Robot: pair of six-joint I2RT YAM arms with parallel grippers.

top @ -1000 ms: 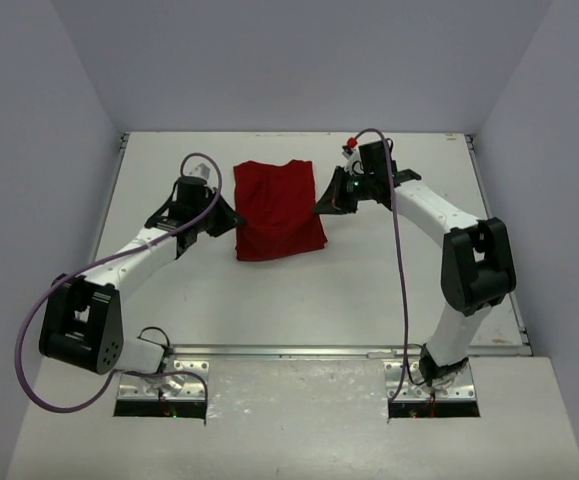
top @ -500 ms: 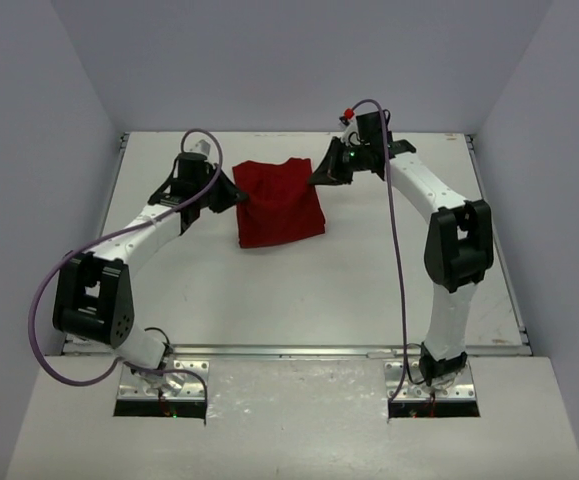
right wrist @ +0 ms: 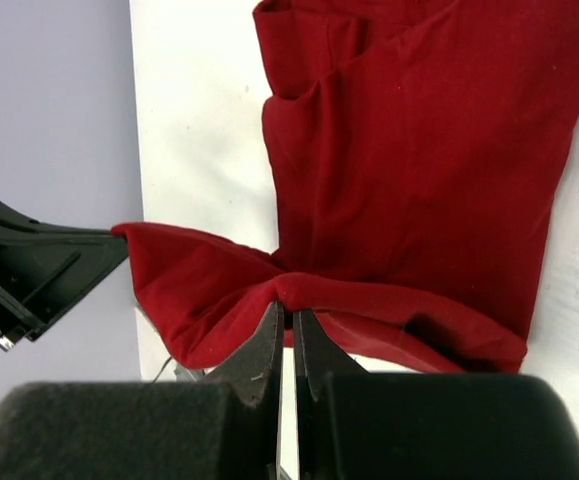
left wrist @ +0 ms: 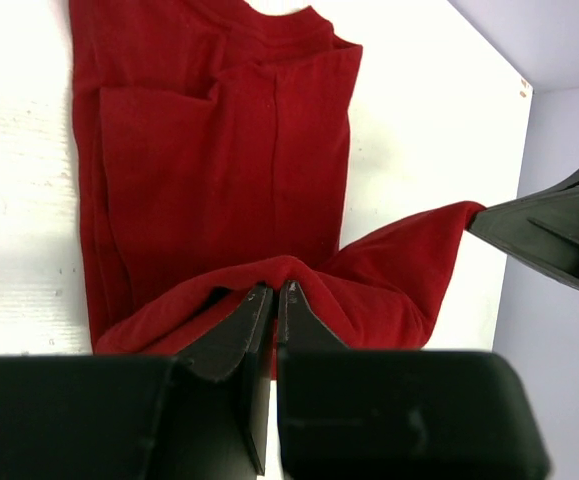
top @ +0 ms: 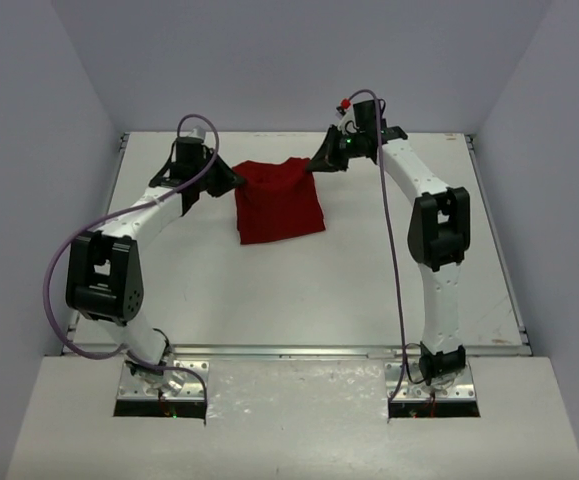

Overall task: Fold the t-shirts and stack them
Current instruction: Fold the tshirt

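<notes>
I should now move the t-shirt's lifted edge (top: 277, 182) forward with my right gripper until it lies near the t-shirt's collar (top: 269, 163), because that edge stretches between both grippers and faces the collar.
The dark red t-shirt (top: 277, 200) lies partly folded on the white table, toward the far middle. My left gripper (top: 235, 181) is shut on the left end of one edge, and my right gripper (top: 311, 166) is shut on its right end. Both hold that edge lifted well off the table. In the left wrist view the t-shirt (left wrist: 219, 160) spreads ahead of my pinching left gripper (left wrist: 275, 289), with the other gripper at the far right. In the right wrist view my right gripper (right wrist: 287, 308) pinches a raised fold of the t-shirt (right wrist: 419, 150). The neck tag is hidden.
The white table (top: 369, 280) is bounded by grey walls at the back and both sides. Both arms reach far out from their bases at the near edge, with purple cables looping along them.
Both grippers have moved toward the back of the table, pulling the shirt's edge with them. The shirt's near end has shifted farther back and its far edge still lies on the table.
</notes>
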